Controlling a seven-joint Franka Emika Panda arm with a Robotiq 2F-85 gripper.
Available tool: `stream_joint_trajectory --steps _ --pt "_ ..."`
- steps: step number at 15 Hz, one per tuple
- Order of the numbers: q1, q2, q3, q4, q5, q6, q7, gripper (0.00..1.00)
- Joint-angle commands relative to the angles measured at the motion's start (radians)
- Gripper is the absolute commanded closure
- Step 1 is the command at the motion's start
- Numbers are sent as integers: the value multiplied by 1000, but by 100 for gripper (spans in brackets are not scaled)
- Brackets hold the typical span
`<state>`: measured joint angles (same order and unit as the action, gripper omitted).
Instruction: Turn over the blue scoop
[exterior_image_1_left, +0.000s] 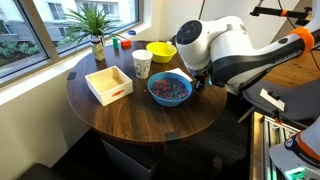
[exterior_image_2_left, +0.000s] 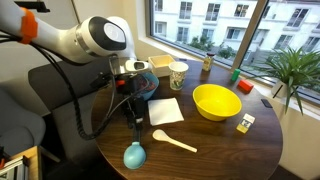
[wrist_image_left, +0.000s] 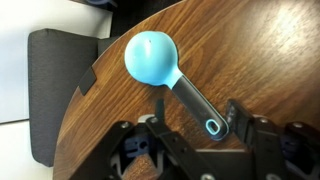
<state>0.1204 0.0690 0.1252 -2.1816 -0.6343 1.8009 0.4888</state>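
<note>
The dark grey handle lies slanted across my open gripper, with the handle's end (wrist_image_left: 213, 127) near one finger, and it's time for my gripper to close on the handle as it lies.
The blue scoop (wrist_image_left: 152, 57) lies on the round wooden table (wrist_image_left: 250, 50) near its edge. Its round light-blue cup shows a smooth domed side. Its dark grey handle (wrist_image_left: 190, 98) ends in a blue-rimmed hole. In the wrist view my gripper (wrist_image_left: 200, 112) is open, with one finger on each side of the handle's end; the right finger is close to it. In an exterior view the scoop (exterior_image_2_left: 135, 155) sits just below my gripper (exterior_image_2_left: 137, 122). In an exterior view (exterior_image_1_left: 200, 80) my arm hides the scoop.
A white spoon (exterior_image_2_left: 172, 140) and a white napkin (exterior_image_2_left: 165, 110) lie beside the scoop. A yellow bowl (exterior_image_2_left: 215, 100), a paper cup (exterior_image_2_left: 178, 73), a blue bowl of colourful bits (exterior_image_1_left: 170, 88) and a wooden box (exterior_image_1_left: 108, 82) stand on the table, and a plant stands by the window. A grey chair (wrist_image_left: 55, 90) is beyond the edge.
</note>
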Motion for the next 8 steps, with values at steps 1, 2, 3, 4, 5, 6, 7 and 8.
stream_joint_trajectory --steps 1,2,3,4,5,6,7,8 --pt "11 21 -5 6 -23 -15 26 48" --pt "11 22 -5 7 -23 -15 26 46" --pt "11 22 -5 7 -23 -15 26 47" --pt "11 23 -5 7 -23 -15 26 48" --pt "11 23 -6 7 -25 -16 26 48" --pt "11 24 -6 6 -34 -16 26 45" --pt "11 26 -7 6 -43 -15 25 38" --pt "10 28 -8 6 -51 -13 25 32"
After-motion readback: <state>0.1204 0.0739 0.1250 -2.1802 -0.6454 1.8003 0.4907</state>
